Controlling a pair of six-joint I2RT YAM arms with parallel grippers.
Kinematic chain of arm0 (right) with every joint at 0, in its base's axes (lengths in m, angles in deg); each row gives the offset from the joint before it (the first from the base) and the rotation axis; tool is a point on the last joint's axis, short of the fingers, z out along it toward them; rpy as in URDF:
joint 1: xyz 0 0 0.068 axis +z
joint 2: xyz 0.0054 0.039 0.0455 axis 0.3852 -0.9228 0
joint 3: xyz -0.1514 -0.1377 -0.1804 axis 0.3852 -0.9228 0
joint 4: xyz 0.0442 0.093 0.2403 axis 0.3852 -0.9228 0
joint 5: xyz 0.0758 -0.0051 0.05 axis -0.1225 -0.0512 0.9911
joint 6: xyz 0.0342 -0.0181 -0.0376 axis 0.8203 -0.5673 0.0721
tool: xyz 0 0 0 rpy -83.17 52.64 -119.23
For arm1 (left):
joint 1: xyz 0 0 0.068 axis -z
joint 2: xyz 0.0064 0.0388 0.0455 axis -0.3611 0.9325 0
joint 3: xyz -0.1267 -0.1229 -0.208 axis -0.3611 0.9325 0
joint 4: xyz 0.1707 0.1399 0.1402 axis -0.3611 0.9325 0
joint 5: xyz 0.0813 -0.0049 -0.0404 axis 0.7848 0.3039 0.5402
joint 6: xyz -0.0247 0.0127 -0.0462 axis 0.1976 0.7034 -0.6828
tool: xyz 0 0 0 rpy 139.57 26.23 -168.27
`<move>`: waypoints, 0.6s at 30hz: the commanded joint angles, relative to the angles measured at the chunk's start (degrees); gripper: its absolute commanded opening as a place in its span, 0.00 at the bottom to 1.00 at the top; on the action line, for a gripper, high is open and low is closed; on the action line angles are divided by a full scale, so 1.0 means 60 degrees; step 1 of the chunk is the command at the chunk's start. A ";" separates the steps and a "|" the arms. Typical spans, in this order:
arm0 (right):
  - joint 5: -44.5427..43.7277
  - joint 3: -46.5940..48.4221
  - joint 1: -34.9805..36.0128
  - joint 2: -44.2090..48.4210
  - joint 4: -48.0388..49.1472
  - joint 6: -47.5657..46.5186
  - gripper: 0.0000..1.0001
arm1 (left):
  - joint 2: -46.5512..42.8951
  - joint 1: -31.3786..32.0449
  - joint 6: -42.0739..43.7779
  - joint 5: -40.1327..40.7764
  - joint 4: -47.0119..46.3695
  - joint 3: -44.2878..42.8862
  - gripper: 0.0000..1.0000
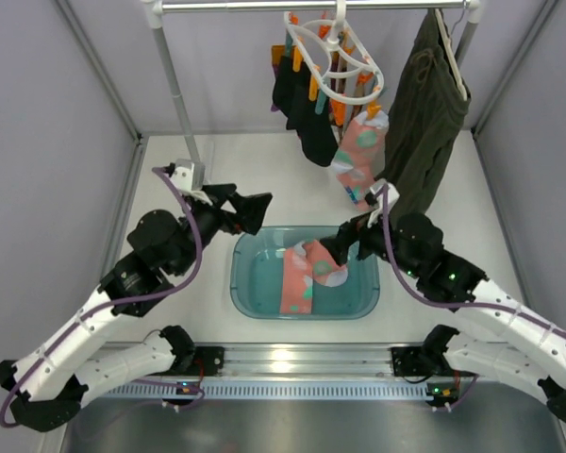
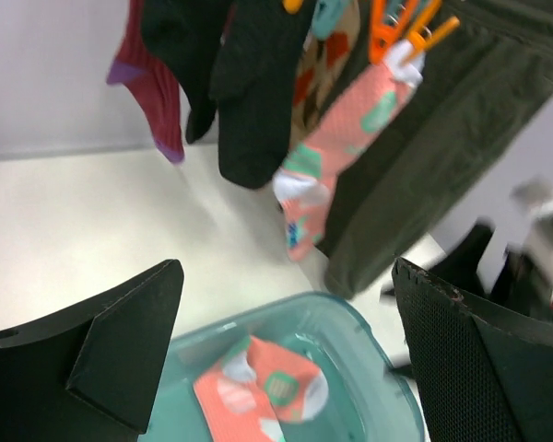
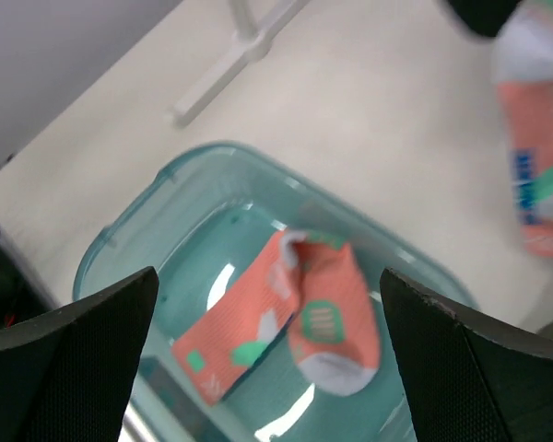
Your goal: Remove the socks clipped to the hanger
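The white ring hanger (image 1: pixel 335 49) is hanging by its central hook (image 1: pixel 341 12), so the hanger will turn along when the robot pulls the pink dotted sock clipped to it.
The white ring hanger (image 1: pixel 344 57) with orange and teal clips hangs from the top rail. Black socks (image 1: pixel 307 118) and a pink dotted sock (image 1: pixel 363 156) are clipped to it. The left wrist view also shows the pink sock (image 2: pixel 350 129), black socks (image 2: pixel 258 83), an argyle sock (image 2: pixel 318 78) and a red sock with a purple toe (image 2: pixel 157 92). Another pink sock (image 1: pixel 307 274) lies in the teal tub (image 1: pixel 250 293). My left gripper (image 1: pixel 255 212) is open and empty at the tub's far left rim. My right gripper (image 1: pixel 344 245) is open and empty over the tub, above that sock (image 3: pixel 323 304).
A dark olive garment (image 1: pixel 424 113) hangs on a pale hanger right of the socks, close behind my right wrist. The rack's upright pole (image 1: pixel 174 90) and its foot stand at the back left. Grey walls close both sides.
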 commanded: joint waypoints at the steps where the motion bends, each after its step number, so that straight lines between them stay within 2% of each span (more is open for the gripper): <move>1: -0.2228 0.1043 -0.0488 -0.0068 -0.0605 -0.0758 0.99 | -0.0743 0.0008 -0.0622 -0.1370 0.0149 0.0415 0.99; 3: -0.1851 0.1263 -0.1161 -0.0361 -0.0313 -0.0831 0.99 | -0.1036 0.0008 -0.0652 -0.1475 0.0398 0.0548 0.98; 4: -0.1602 0.1264 -0.1977 -0.0493 -0.0036 -0.0948 0.99 | -0.1124 0.0008 -0.0638 -0.1461 0.0573 0.0548 0.98; 6: -0.0563 0.0929 -0.3033 -0.0802 0.1163 -0.1443 0.99 | -0.1315 0.0008 -0.0638 -0.1402 0.1042 0.0548 0.99; 9: 0.0741 0.1101 -0.3958 -0.1430 0.2101 -0.1782 0.99 | -0.1578 0.0008 -0.0550 -0.1549 0.1497 0.0592 0.99; 11: 0.1651 0.1278 -0.4341 -0.2089 0.2368 -0.1988 0.99 | -0.1681 0.0008 -0.0491 -0.1753 0.1658 0.0636 0.99; 16: 0.3846 0.1410 -0.5017 -0.3611 0.4446 -0.2209 0.99 | -0.1682 0.0008 -0.0389 -0.2851 0.1718 0.0739 0.99; 18: 0.4083 0.1410 -0.5046 -0.4008 0.5090 -0.2165 0.99 | -0.1609 0.0008 -0.0374 -0.3406 0.1718 0.0709 0.98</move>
